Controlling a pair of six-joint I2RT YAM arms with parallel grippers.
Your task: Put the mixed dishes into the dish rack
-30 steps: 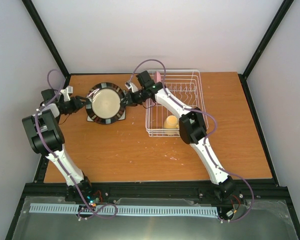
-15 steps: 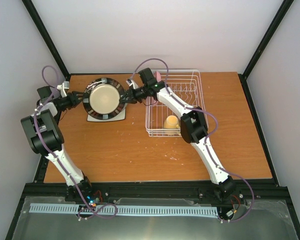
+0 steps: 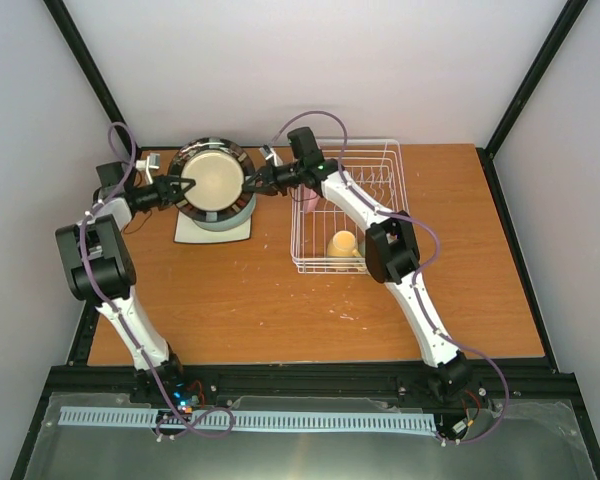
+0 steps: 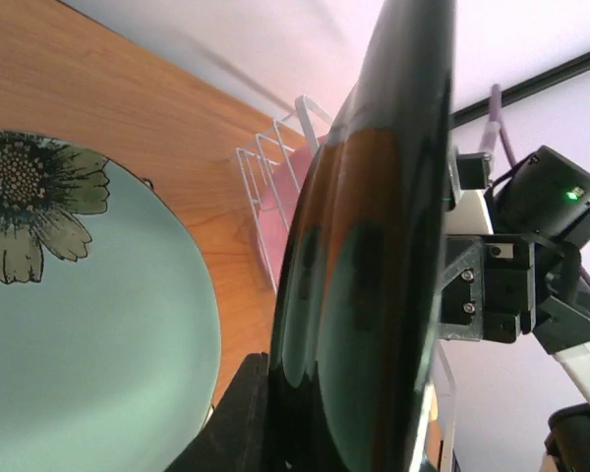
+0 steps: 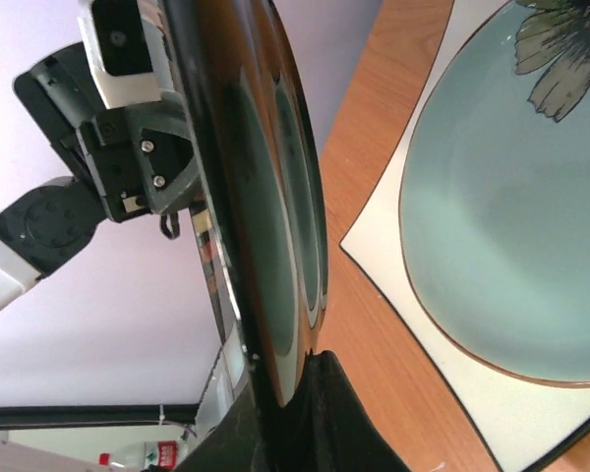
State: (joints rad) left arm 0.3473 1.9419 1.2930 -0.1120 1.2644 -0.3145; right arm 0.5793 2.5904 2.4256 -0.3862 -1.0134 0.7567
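Next, my left gripper opens and leaves my right gripper to carry the black-rimmed plate (image 3: 213, 180), because both grippers are holding it and the rack (image 3: 325, 230) is on my right gripper's side.
The black-rimmed cream-centred plate (image 3: 213, 178) is held up off the table, tilted, between both grippers. My left gripper (image 3: 183, 185) is shut on its left rim and my right gripper (image 3: 253, 182) on its right rim. Both wrist views show its glossy black underside edge-on, the left (image 4: 374, 246) and the right (image 5: 256, 197). Below lies the mint-green plate (image 4: 79, 324) on the square off-white plate (image 3: 212, 230). The dish rack (image 3: 380, 160) holds the pink plate (image 3: 308, 196) and the yellow mug (image 3: 342, 244). The pale-green bowl is out of view.
The rack stands right of the plate stack, near the table's far edge. Black frame posts run along the back corners and walls close in on three sides. My right arm reaches across the rack's left side.
Both grippers have raised the black-rimmed plate, tipped it more upright and carried it slightly right and toward the back. The mint-green plate under it now shows.
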